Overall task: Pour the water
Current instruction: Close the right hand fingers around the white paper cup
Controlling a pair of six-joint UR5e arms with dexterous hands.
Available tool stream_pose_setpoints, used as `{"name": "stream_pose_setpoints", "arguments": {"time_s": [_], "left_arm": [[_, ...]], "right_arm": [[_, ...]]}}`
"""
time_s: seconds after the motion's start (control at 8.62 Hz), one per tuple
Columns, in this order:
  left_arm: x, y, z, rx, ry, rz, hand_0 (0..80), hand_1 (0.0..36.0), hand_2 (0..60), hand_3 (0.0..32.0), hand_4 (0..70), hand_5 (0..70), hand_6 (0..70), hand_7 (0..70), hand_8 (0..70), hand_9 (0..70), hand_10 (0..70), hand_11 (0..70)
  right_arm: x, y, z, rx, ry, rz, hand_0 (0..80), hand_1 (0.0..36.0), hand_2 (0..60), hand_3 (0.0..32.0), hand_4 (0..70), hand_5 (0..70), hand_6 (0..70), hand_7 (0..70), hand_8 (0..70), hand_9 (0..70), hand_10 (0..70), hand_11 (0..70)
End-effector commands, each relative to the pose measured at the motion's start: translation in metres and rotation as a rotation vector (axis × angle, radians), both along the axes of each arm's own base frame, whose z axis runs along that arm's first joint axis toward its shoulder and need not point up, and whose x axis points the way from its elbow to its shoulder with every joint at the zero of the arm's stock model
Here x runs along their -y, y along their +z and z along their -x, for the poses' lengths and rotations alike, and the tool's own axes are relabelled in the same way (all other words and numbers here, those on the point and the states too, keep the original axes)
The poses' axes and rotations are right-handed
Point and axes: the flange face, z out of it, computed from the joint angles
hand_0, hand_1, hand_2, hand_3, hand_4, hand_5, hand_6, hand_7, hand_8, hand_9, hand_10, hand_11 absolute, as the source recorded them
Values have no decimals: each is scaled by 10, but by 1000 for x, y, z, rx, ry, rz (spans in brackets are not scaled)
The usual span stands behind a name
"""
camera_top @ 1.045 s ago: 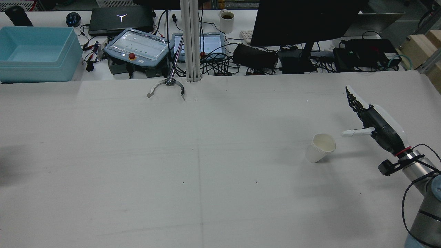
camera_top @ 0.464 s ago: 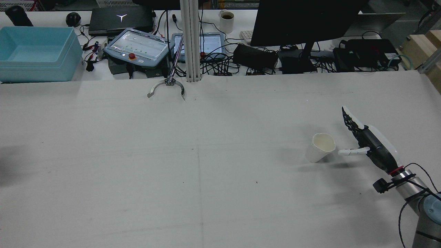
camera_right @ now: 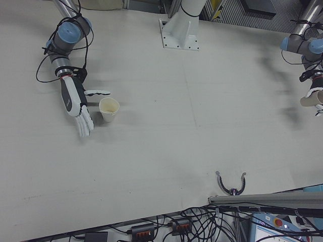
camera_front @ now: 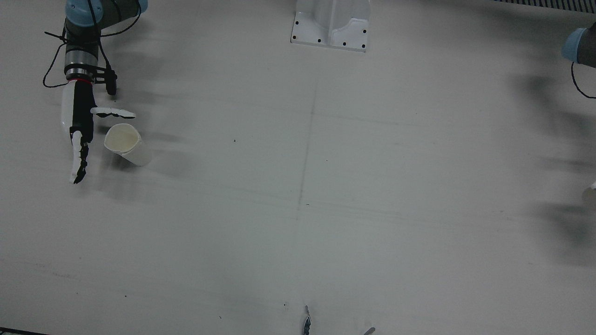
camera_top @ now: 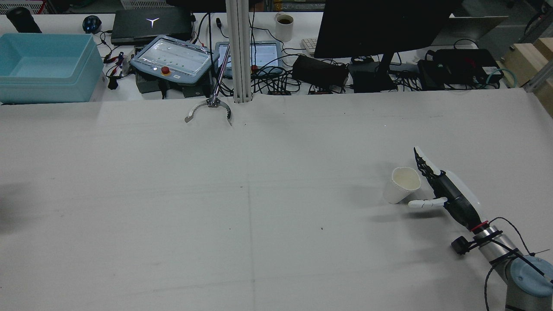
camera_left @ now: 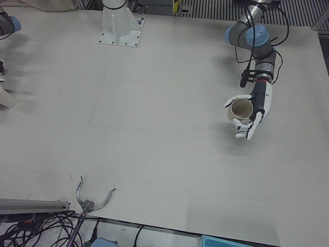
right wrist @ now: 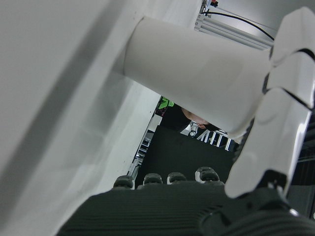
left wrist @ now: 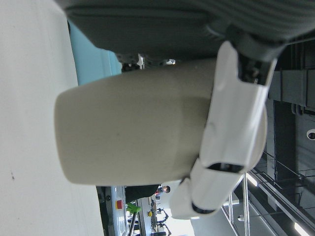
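Observation:
The cup (camera_front: 129, 145) will come up as a stack of cups sitting inside one another when I lift it, though the white paper cup's rim (camera_front: 129, 150) looks plain and single from above now.
A white paper cup (camera_top: 404, 185) stands upright on the table's right half in the rear view. My right hand (camera_top: 440, 190) is open just beside it, fingers stretched past the cup's far side and thumb along its near side. The right hand view shows the white cup (right wrist: 197, 78) close to the palm; whether they touch I cannot tell. The right-front view shows the same cup (camera_right: 108, 109) and right hand (camera_right: 75, 103). My left hand (camera_left: 252, 110) is shut on a beige cup (camera_left: 240, 108), held above the table with its mouth visible. Its fingers (left wrist: 231, 132) wrap that cup (left wrist: 128, 128).
A metal claw tool (camera_top: 208, 108) lies at the table's far edge beside an aluminium post (camera_top: 241, 52). Behind that edge are a teal bin (camera_top: 43, 65), a teach pendant (camera_top: 173, 54), a monitor (camera_top: 380, 26) and cables. A white base (camera_front: 331, 23) sits at the table's near side, opposite the post.
My right hand has dropped lower and moved in toward the white cup, bringing thumb and fingers to either side of it. The cup has stayed put.

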Motion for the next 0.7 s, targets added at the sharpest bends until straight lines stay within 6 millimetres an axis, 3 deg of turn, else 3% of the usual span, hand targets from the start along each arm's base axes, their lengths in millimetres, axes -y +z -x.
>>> {"name": "stream_pose_setpoints", "arguments": {"time_s": [0.0,0.58], "left_arm": [[-4,3,4,5,-2,6,800,360,600,0,164,48,466,700,467,637,154,272],[-5,5,4,8,1,9,800,360,600,0,169,48,470,700,470,640,155,274]], "right_arm": [[-6,-6,30,21,-15,3,487,173,96,42,0,0,0,0,0,0,0,9],[-1,-13,39,39,-16,-4,490,179,113,38,0,0,0,0,0,0,0,6]]}}
